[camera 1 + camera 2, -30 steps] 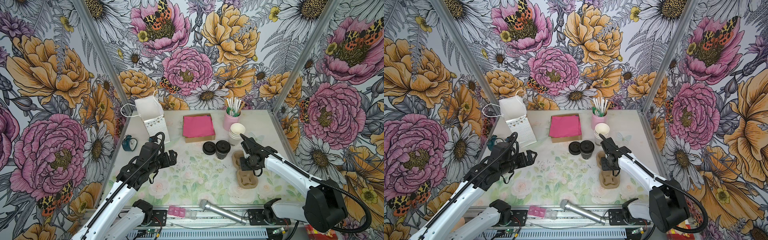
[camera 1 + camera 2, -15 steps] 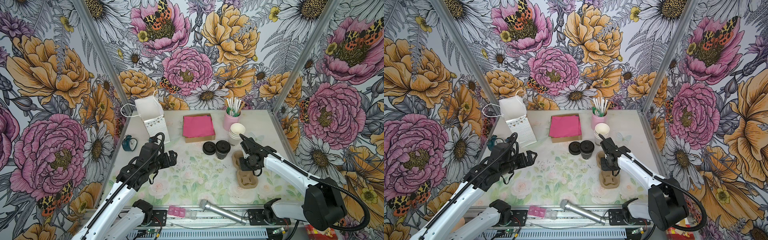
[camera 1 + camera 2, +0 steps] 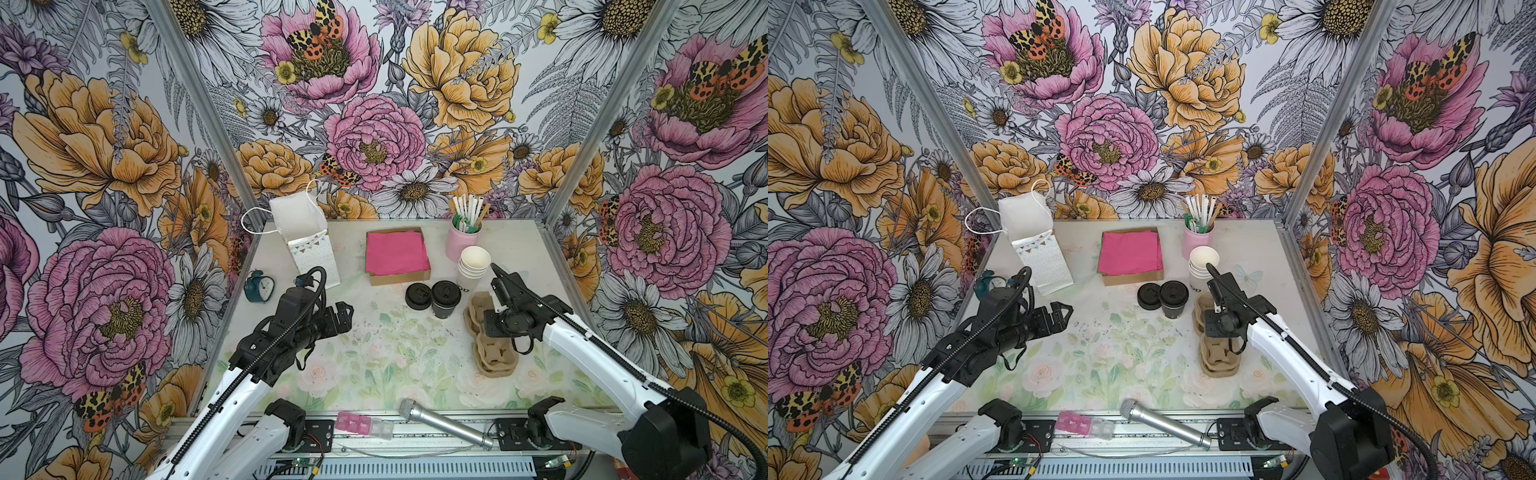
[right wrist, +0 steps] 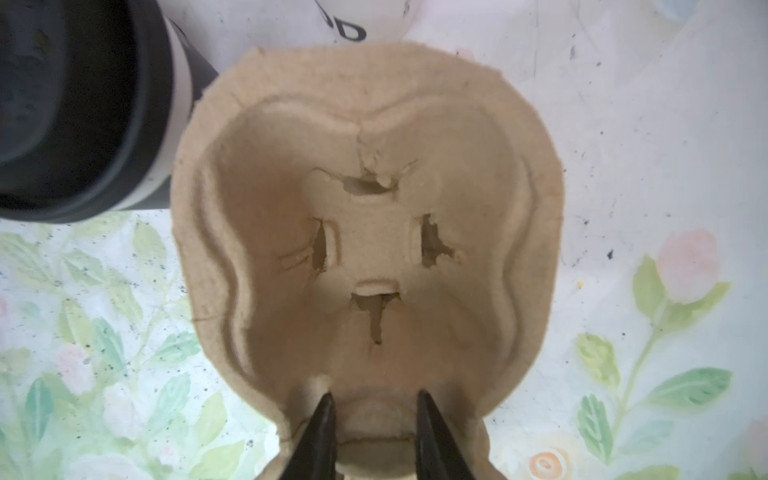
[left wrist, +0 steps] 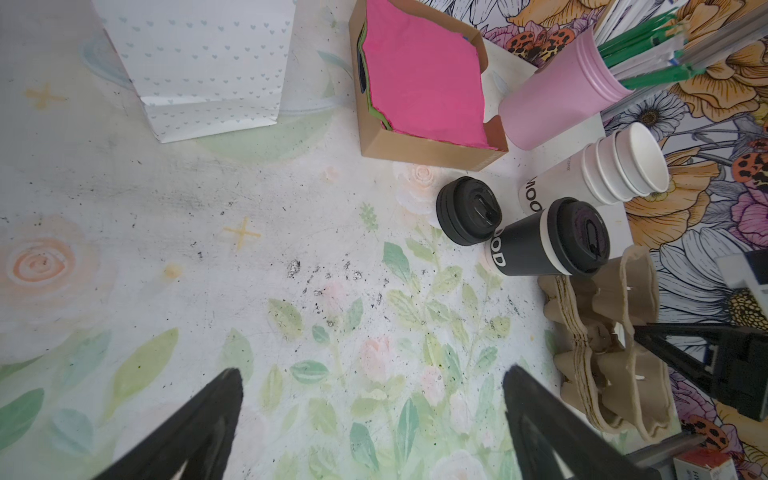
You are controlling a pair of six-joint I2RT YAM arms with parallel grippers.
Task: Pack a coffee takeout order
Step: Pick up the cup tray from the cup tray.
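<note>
My left gripper should keep moving until its open fingers are on both sides of the bag's rim [image 3: 284,237], as the white paper bag stands open with its handle [image 3: 244,220] sticking out free.
A stack of white paper cups [image 3: 473,264] [image 5: 623,166] stands at the back right. A round black lid [image 3: 418,296] [image 5: 467,210] lies on the table beside a lidded black cup [image 3: 445,298]. The pink napkin [image 3: 397,252] [image 5: 424,83] tops a pile in a cardboard tray. My right gripper [image 4: 375,394] points down into the stack of brown pulp carriers [image 3: 494,353] [image 4: 374,166], its two fingers pinching the top carrier's middle ridge. My left gripper [image 3: 345,316] [image 5: 372,370] hangs open over the bare table, left of centre, holding nothing.
A white paper bag [image 3: 309,245] stands open at the back left. A pink holder with straws [image 3: 463,241] stands behind the cups. A teal alarm clock [image 3: 258,286] sits by the left wall. A microphone [image 3: 440,422] and a pink box [image 3: 353,422] lie at the front edge.
My right gripper's jaws have narrowed onto the carrier's middle ridge; the arm itself has risen, lifting the top carrier off the stack. The left arm has stayed still and open.
</note>
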